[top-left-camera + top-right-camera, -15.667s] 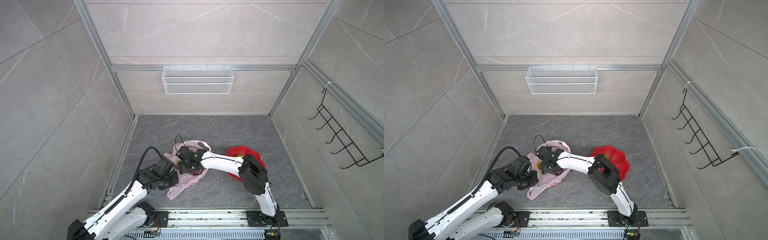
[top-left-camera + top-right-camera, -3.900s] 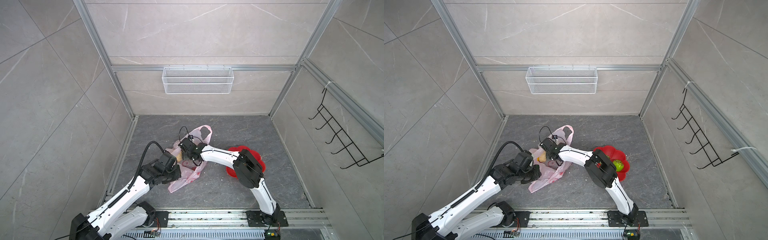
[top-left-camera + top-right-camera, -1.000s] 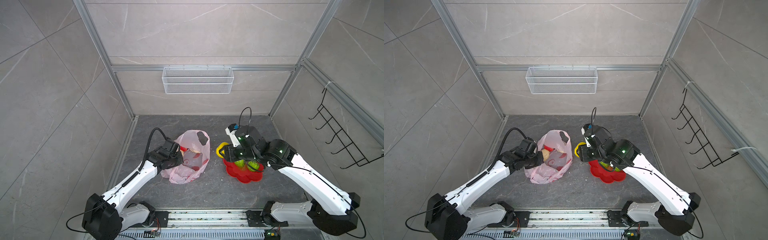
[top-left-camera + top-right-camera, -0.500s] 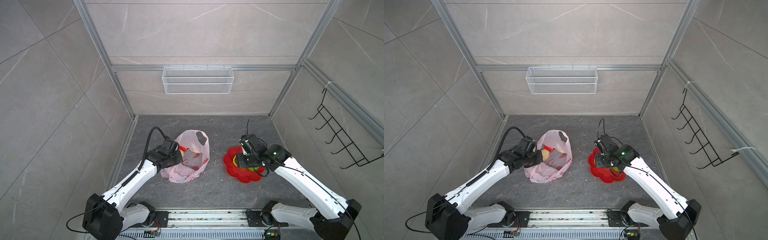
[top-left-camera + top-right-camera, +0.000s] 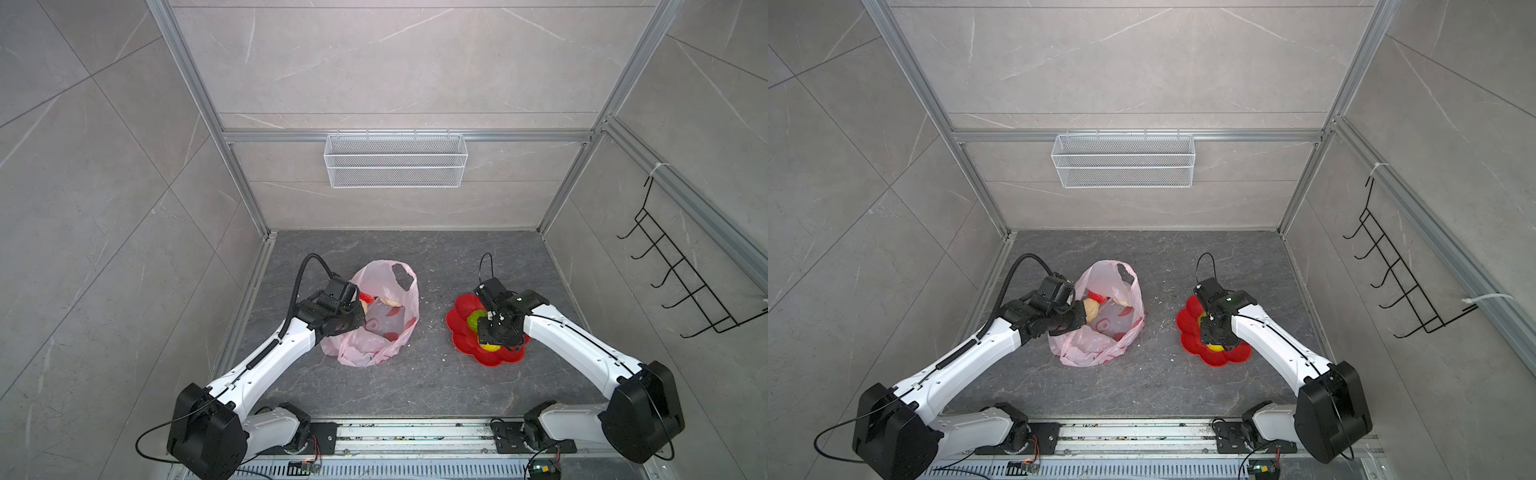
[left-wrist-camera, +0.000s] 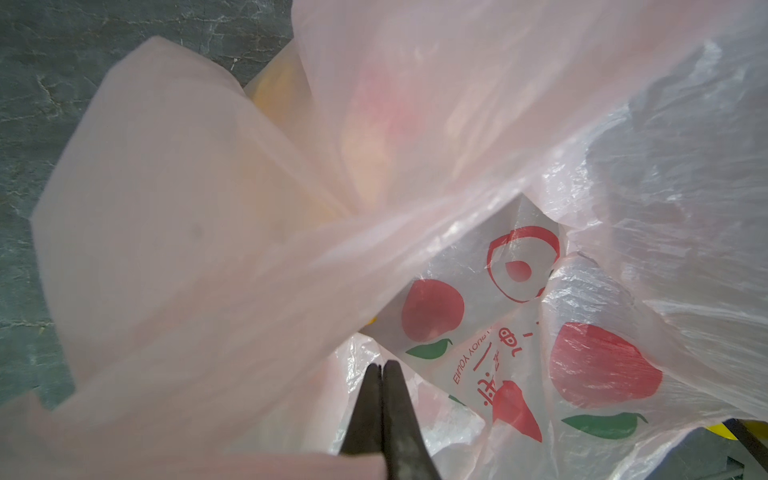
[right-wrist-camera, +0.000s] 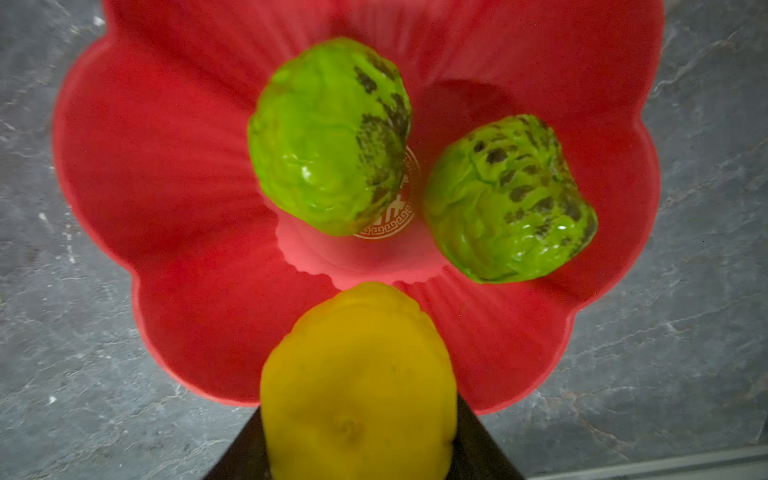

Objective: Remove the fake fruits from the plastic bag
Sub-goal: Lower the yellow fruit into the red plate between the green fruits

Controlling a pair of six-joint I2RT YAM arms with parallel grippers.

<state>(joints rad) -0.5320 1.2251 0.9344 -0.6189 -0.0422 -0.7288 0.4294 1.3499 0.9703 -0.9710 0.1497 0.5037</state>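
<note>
The yellow fruit is above the free near side of the red dish. My right gripper keeps going down and lets go of the yellow fruit next to the green fruits.
The pale-pink plastic bag stands on the grey floor with its mouth open. My left gripper is shut on its left rim, and pink film drapes over the fingers. In the mouth lie a red fruit and a cream fruit. My right gripper is shut on a yellow fruit and hangs over the near side of the red flower-shaped dish. Two green fruits rest in the dish.
A white wire basket hangs on the back wall. A black hook rack juts from the right wall. Tiled walls close in both sides, and a metal rail runs along the front by the arm bases.
My right gripper has carried the yellow fruit from left of the dish to over its near side. The left gripper has moved toward the back wall and up a little, and the bag now stands wider open.
</note>
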